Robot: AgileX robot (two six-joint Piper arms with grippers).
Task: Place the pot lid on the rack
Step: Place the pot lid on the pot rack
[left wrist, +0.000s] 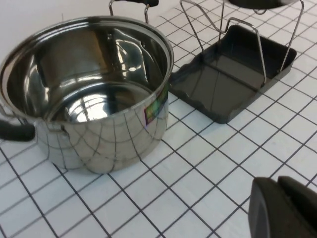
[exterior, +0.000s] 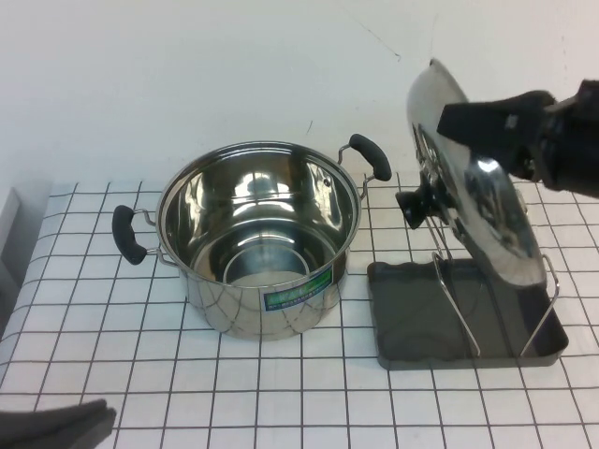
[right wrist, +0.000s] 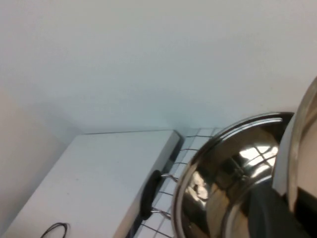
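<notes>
The pot lid's upper rim (exterior: 434, 82) is leaning toward the pot. Next, my right gripper tips the lid upright and then lowers it into the rack's wire loops (exterior: 501, 323).
The pot lid (exterior: 477, 187) is shiny steel with a black knob (exterior: 423, 201) facing the pot. It is held tilted in the air over the rack, its lower rim still above the tray (exterior: 454, 299). My right gripper (exterior: 468, 122) is shut on the lid's upper rim; the rim also shows in the right wrist view (right wrist: 303, 144). The rack's dark grey tray (exterior: 412, 318) lies right of the pot and shows in the left wrist view (left wrist: 233, 69). My left gripper (exterior: 56, 428) is shut and empty at the near left corner, low over the cloth (left wrist: 282, 208).
A deep steel pot (exterior: 257, 234) with two black handles stands uncovered at the table's middle, close to the rack's left side; it also shows in the left wrist view (left wrist: 94, 99). A white block (exterior: 7, 234) sits at the far left edge. A white grid cloth covers the table.
</notes>
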